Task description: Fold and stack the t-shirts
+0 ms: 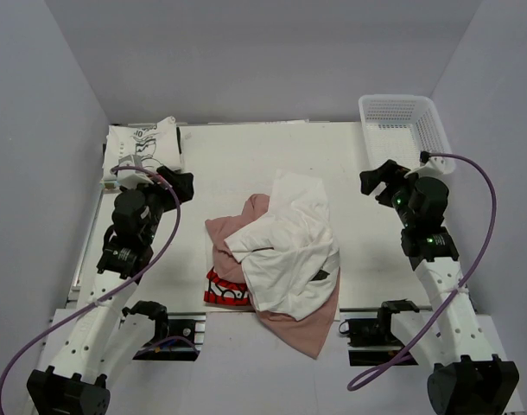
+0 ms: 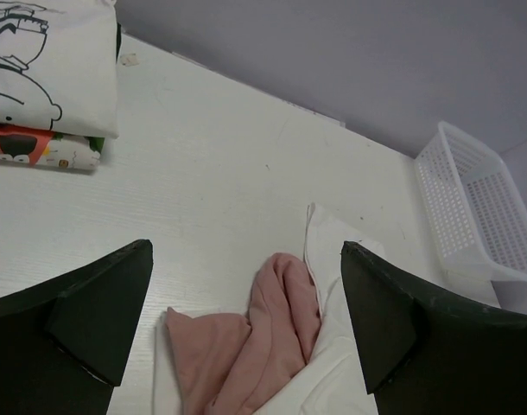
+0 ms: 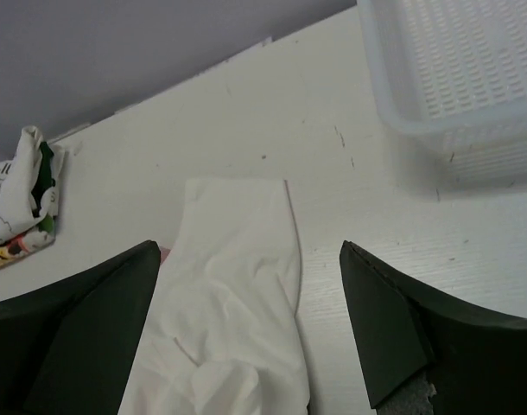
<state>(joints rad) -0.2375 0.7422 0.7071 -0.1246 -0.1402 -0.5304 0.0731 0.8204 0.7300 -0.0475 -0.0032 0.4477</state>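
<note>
The white t-shirt is on top of the pink t-shirt, so my open right gripper should go on toward the white folds (image 1: 288, 226) before its fingers close.
A loose pile lies mid-table. A crumpled white t-shirt (image 1: 289, 251) is on top, a dusty-pink t-shirt (image 1: 233, 226) is under it, and a red print (image 1: 227, 290) peeks out at the pile's front left. A folded white tee with a black cartoon drawing (image 1: 142, 147) lies at the back left. My left gripper (image 1: 173, 184) is open and empty, left of the pile. The left wrist view shows the pink t-shirt (image 2: 263, 337) between its jaws. My right gripper (image 1: 380, 179) is open and empty, right of the pile. The right wrist view shows the white t-shirt (image 3: 238, 294) below it.
A white lattice basket (image 1: 402, 130) stands at the back right, also in the left wrist view (image 2: 479, 207) and the right wrist view (image 3: 453, 69). The folded cartoon tee (image 2: 47, 60) rests on another folded printed item (image 2: 39, 149). Grey walls enclose the table.
</note>
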